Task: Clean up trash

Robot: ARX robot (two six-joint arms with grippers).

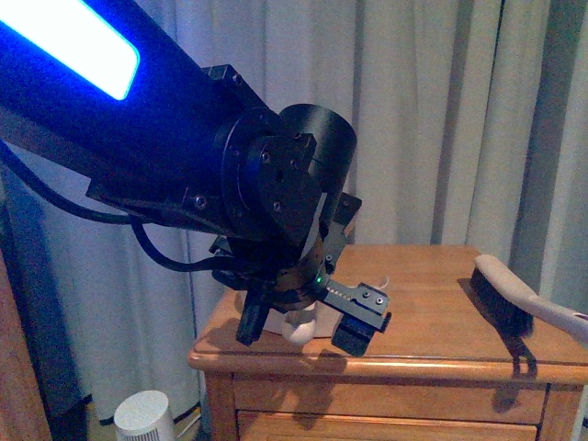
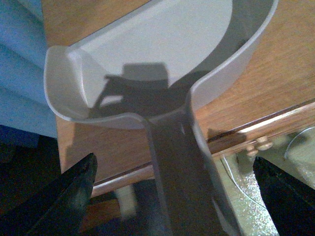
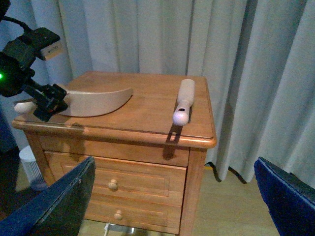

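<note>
The dustpan's raised sides (image 2: pixel 221 81) curve around to the dustpan's handle. The beige dustpan (image 2: pixel 165 51) will hold the trash against its back when I lift and carry it.
No tissue wad shows in any view. The beige plastic dustpan (image 2: pixel 147 54) lies at the left front of the wooden nightstand (image 1: pixel 432 303), its handle (image 2: pixel 179 182) sticking out over the front edge. My left gripper (image 2: pixel 172 196) is open, and its jaws stand on either side of the handle without touching it. In the front view the left gripper (image 1: pixel 301 331) hangs at the stand's left front corner, around the pale handle end. My right gripper (image 3: pixel 172 206) is open and empty, well back from the stand, and sees the dustpan (image 3: pixel 96 101).
A hand brush (image 1: pixel 505 294) with dark bristles lies on the right side of the top, and its handle (image 3: pixel 183 101) overhangs the front edge. The stand has drawers with knobs (image 3: pixel 113 185). Curtains hang behind. A white cylinder (image 1: pixel 144 415) stands on the floor at the left.
</note>
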